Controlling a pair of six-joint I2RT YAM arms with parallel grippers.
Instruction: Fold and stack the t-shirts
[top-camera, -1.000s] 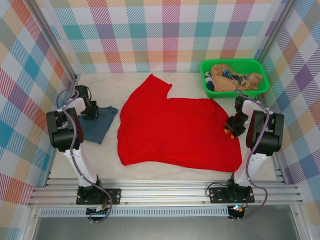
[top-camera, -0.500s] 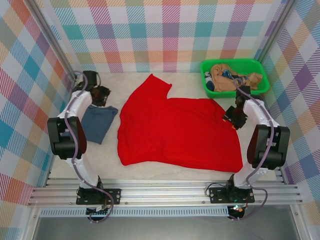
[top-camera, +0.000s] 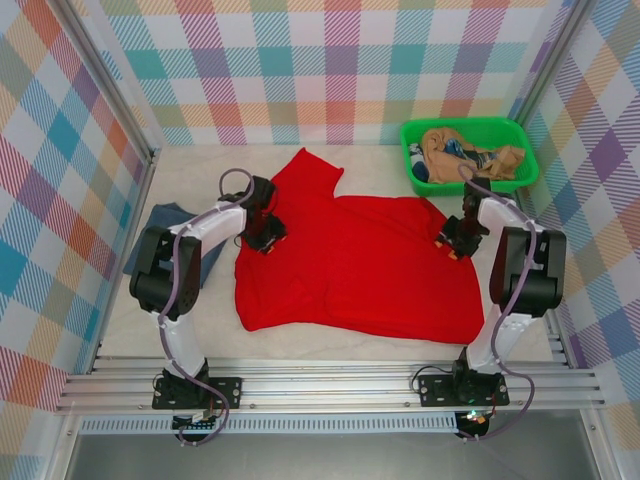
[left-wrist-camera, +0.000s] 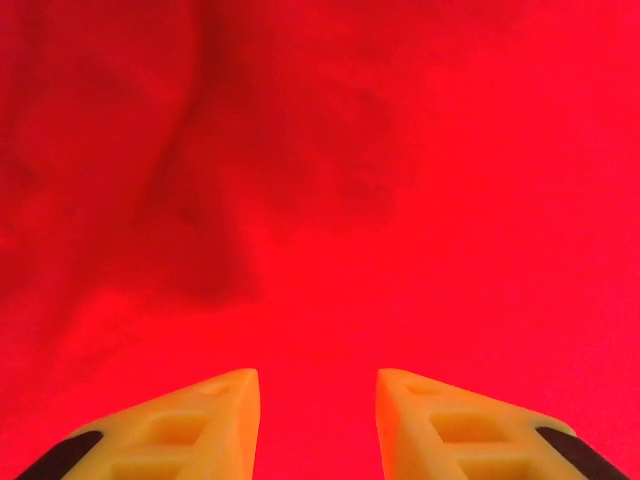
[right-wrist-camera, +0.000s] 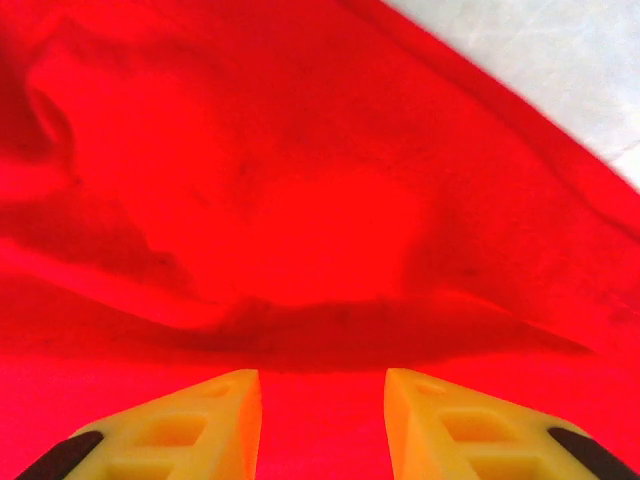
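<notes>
My left gripper should move back toward the front, because the red t-shirt's near sleeve (top-camera: 302, 293) is folded in over the t-shirt's body, and take that sleeve's cuff (top-camera: 322, 294) first.
The bright red t-shirt (top-camera: 350, 265) lies spread flat over the middle of the table, one sleeve pointing to the back. My left gripper (top-camera: 265, 236) hovers low over its left upper edge, open, with red cloth (left-wrist-camera: 400, 200) under the yellow fingers (left-wrist-camera: 215, 420) and my left gripper (left-wrist-camera: 318, 375) holding nothing. My right gripper (top-camera: 447, 241) is at the shirt's right upper corner, open too; a raised fold of red cloth (right-wrist-camera: 300, 200) lies just ahead of my right gripper (right-wrist-camera: 322, 375). The slate-blue t-shirt (top-camera: 160, 222) lies at the far left, partly behind my left arm.
A green bin (top-camera: 413, 135) with several crumpled clothes stands at the back right, close to my right arm. Plaid walls enclose the table on three sides. Bare tabletop (top-camera: 200, 170) shows behind the red shirt and also as bare tabletop (right-wrist-camera: 540, 50).
My left gripper has swung right, from over the slate-blue shirt to the red shirt's left edge. My right gripper has shifted a little onto the shirt's right upper corner.
</notes>
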